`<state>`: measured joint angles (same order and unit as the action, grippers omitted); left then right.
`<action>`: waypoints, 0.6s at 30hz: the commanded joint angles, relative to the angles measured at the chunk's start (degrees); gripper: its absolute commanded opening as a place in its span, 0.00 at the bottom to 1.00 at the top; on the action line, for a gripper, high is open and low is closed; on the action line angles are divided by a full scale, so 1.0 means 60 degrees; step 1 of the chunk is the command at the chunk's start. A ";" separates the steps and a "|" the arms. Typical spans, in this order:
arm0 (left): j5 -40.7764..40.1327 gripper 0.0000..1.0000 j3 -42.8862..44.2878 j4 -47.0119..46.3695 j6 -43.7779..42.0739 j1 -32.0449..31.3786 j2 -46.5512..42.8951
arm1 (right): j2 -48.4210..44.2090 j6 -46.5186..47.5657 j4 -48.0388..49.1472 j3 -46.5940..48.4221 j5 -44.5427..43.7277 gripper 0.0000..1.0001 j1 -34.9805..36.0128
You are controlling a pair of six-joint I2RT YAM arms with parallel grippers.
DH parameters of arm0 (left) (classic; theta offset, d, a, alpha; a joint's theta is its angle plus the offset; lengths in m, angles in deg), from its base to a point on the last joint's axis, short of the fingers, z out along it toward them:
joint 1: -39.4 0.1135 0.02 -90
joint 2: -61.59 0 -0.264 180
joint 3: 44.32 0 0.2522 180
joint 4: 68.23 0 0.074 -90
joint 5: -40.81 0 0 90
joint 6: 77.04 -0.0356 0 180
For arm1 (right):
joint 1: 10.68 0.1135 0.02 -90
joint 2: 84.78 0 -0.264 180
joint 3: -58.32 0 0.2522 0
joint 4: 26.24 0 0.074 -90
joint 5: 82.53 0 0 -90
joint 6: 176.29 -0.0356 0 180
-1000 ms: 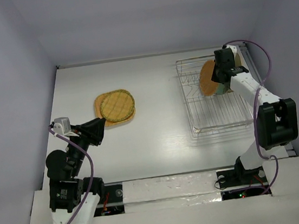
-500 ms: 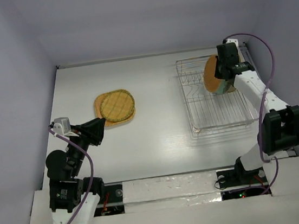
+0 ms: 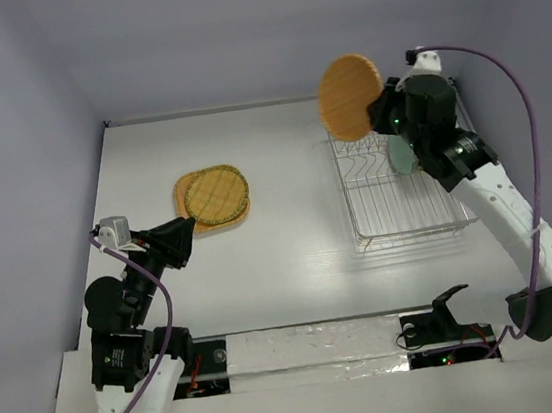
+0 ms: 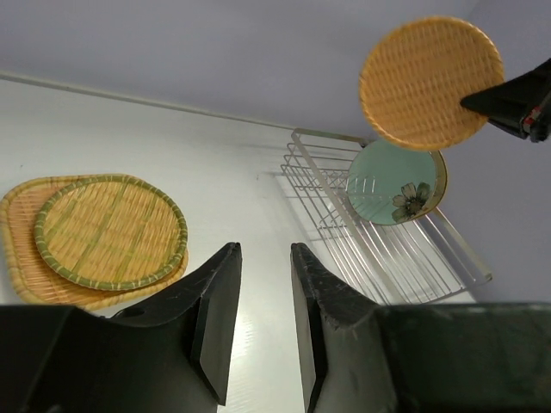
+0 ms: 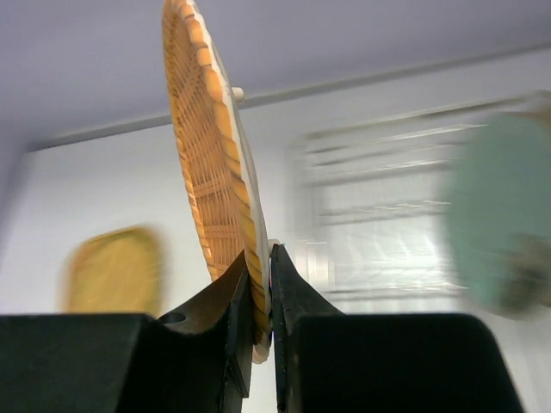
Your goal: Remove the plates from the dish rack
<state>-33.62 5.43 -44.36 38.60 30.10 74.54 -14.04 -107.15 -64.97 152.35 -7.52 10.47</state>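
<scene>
The orange-yellow plate (image 3: 349,97) is clear of the rack and the stack's top (image 3: 216,195) is open, so the robot's right gripper should now go to the stack and let go of the plate there.
My right gripper (image 3: 382,113) is shut on the rim of an orange-yellow round ribbed plate (image 3: 349,96) and holds it upright, high above the dish rack (image 3: 399,220); the wrist view shows the plate (image 5: 211,172) edge-on between the fingers. A pale green plate (image 3: 402,157) still stands in the rack, with a beige plate behind it. On the table at left, a round ribbed plate (image 3: 217,194) lies on the orange rounded-square plate (image 3: 186,190). My left gripper (image 3: 190,230) is open and empty, hovering below that stack.
The silver wire rack (image 4: 387,258) sits at the right of the white table, close to the right wall. Grey walls enclose the table on three sides. The stacked plates (image 4: 103,232) take up the left-centre.
My right gripper has lifted the orange-yellow round plate up out of the rack and carried it up and to the left. The left arm has not moved.
</scene>
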 commanded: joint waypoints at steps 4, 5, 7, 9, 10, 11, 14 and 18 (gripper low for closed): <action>-0.0061 0.27 -0.0065 -0.0337 -0.0012 -0.0047 0.0098 | 0.1844 -0.3404 0.5119 -0.0942 0.4075 0.00 0.1776; -0.0061 0.27 -0.0065 -0.0337 -0.0012 -0.0047 0.0083 | 0.2210 -0.3944 0.5390 -0.0666 0.4181 0.00 0.1981; -0.0090 0.28 -0.0065 -0.0337 0.0002 -0.0047 0.0039 | 0.3440 -0.4198 0.5641 -0.0124 0.4226 0.00 0.2640; -0.0105 0.28 -0.0065 -0.0337 0.0017 -0.0047 -0.0005 | 0.4202 -0.4447 0.5612 0.0752 0.3992 0.00 0.3007; -0.0120 0.28 -0.0051 -0.0323 0.0003 -0.0047 0.0009 | 0.4931 -0.4578 0.5699 0.0975 0.4006 0.00 0.3270; -0.0120 0.28 -0.0051 -0.0337 0.0017 -0.0047 0.0010 | 0.5257 -0.4884 0.5816 0.1166 0.4035 0.00 0.3359; -0.0105 0.28 -0.0065 -0.0337 -0.0012 -0.0047 -0.0005 | 0.6371 -0.5529 0.6241 0.1591 0.4064 0.00 0.3579; -0.0061 0.28 -0.0065 -0.0366 0.0002 -0.0047 -0.0005 | 0.7515 -0.6161 0.6491 0.2002 0.4313 0.00 0.3697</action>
<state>-34.01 5.43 -44.34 38.60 30.10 74.54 30.27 -138.06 -35.95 159.03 16.24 32.58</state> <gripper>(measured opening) 0.280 0.144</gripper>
